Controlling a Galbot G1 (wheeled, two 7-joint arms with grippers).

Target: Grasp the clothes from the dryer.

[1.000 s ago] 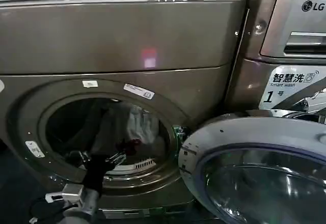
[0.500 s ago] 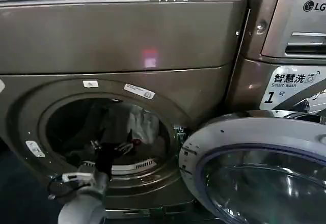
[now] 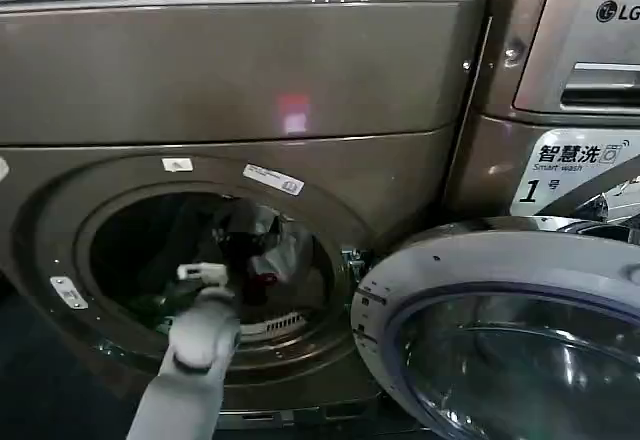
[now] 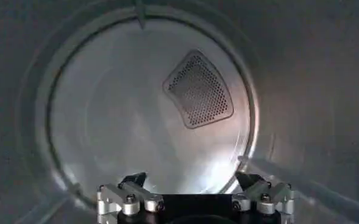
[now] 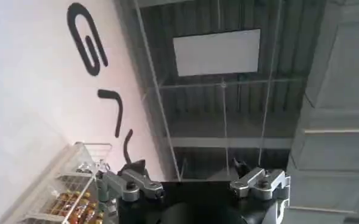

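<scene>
My gripper will bring the red lettering up along with the pale fabric when it lifts, because the lettering is on the pale fabric itself.
The bronze-grey dryer (image 3: 250, 80) faces me with its round port (image 3: 210, 260) open. Inside the drum lie the clothes (image 3: 285, 252), pale fabric with red lettering on it. My left arm reaches through the port, and the left gripper (image 3: 243, 243) sits deep inside, just left of the pale fabric. In the left wrist view the left gripper (image 4: 191, 179) is open with nothing between its fingers, facing the drum's back wall and its perforated vent (image 4: 199, 89). My right gripper (image 5: 188, 165) is open, held away and pointing at a ceiling.
The dryer's round glass door (image 3: 500, 340) hangs open at the lower right, close to the port. An LG machine (image 3: 580, 50) with a sticker marked 1 (image 3: 570, 170) stands to the right. A wire rack of bottles (image 5: 69, 195) appears in the right wrist view.
My left arm has risen from the port's lower lip and pushed deeper into the drum, bringing the gripper up beside the pale fabric. Nothing has been taken hold of.
</scene>
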